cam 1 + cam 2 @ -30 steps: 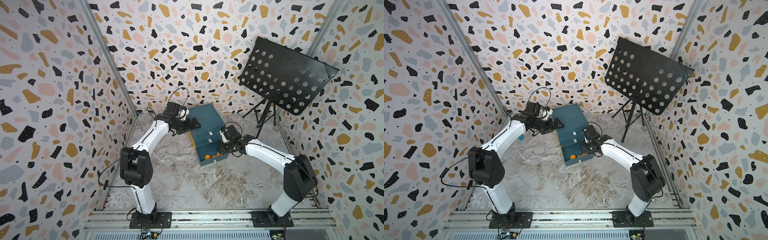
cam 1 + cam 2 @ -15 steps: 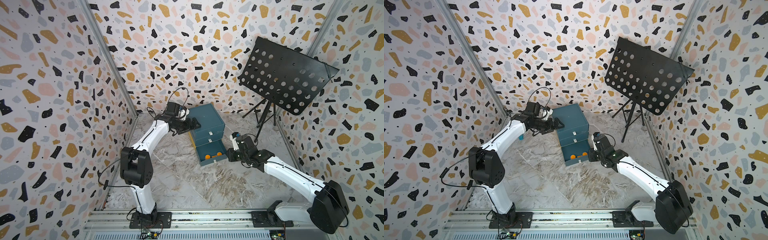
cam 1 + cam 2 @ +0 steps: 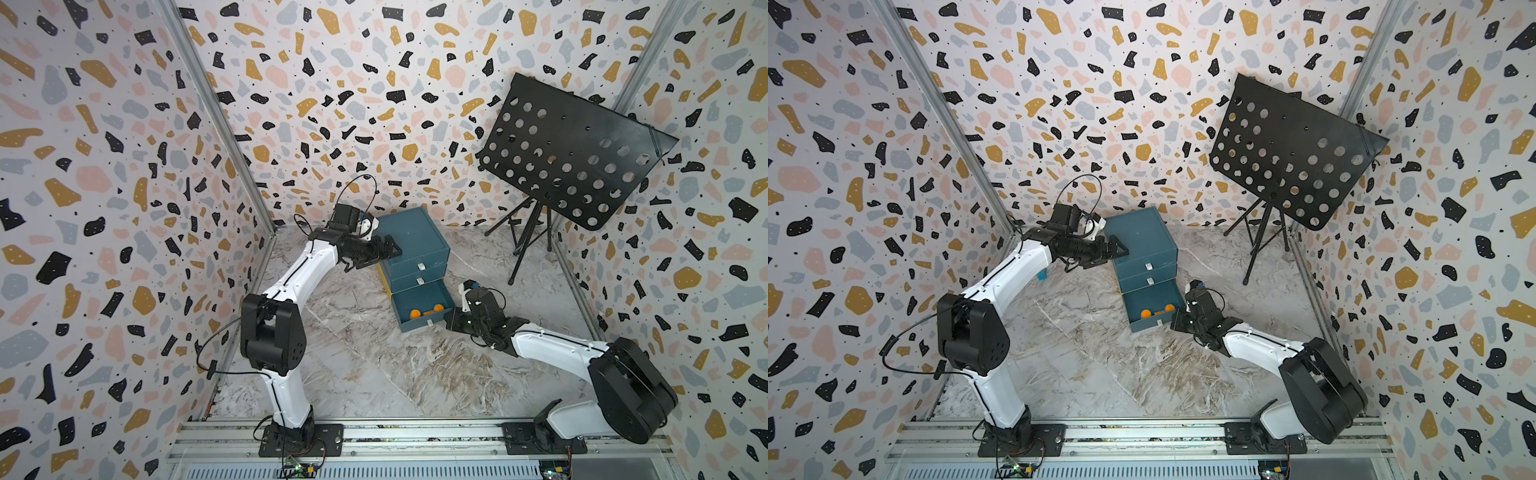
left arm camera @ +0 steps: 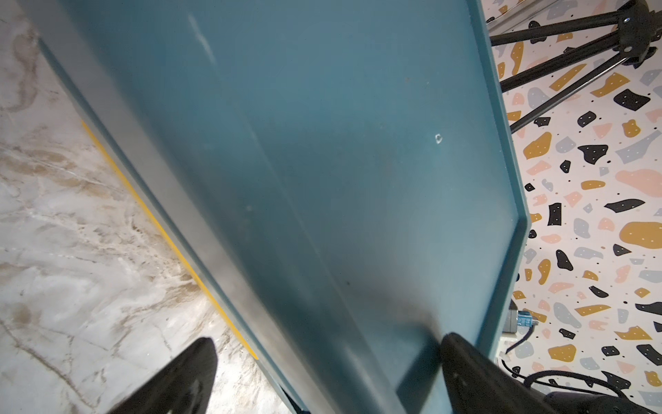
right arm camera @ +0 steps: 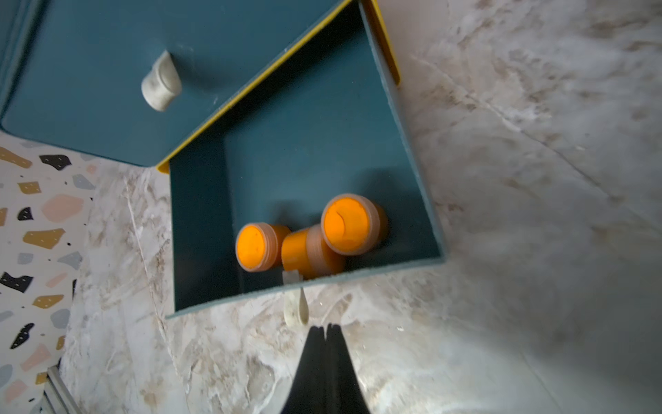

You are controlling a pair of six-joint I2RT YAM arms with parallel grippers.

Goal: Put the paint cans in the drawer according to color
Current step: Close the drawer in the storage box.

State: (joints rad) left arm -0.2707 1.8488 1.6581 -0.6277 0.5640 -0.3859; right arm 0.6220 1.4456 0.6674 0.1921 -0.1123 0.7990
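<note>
My right gripper's closed fingers are facing the bottom drawer's white pull tab (image 3: 429,322) and the orange paint cans (image 3: 415,313) lie inside that drawer, so I keep pushing until it shuts.
The teal drawer (image 3: 415,239) box stands at the back middle in both top views (image 3: 1142,237), its bottom drawer (image 3: 419,297) pulled out. Three orange paint cans (image 5: 349,224) lie inside it; one (image 5: 256,247) and another (image 5: 308,251) rest by the front wall. My right gripper (image 5: 325,328) is shut and holds nothing, low over the floor just short of that drawer's white pull tab (image 5: 295,308). My left gripper (image 4: 326,362) is open and straddles the box's upper left edge, one finger (image 4: 465,365) on the top, the other finger (image 4: 190,376) beside the box. No other cans show.
A black perforated music stand (image 3: 573,153) on a tripod (image 3: 528,245) fills the back right corner. A small cyan block (image 3: 1041,274) lies by the left arm. Patterned walls close in three sides, with a metal rail (image 3: 374,432) along the front.
My right arm has drawn back from over the open bottom drawer and dropped low in front of it, and its jaws have shut. The left arm and the box have not moved.
</note>
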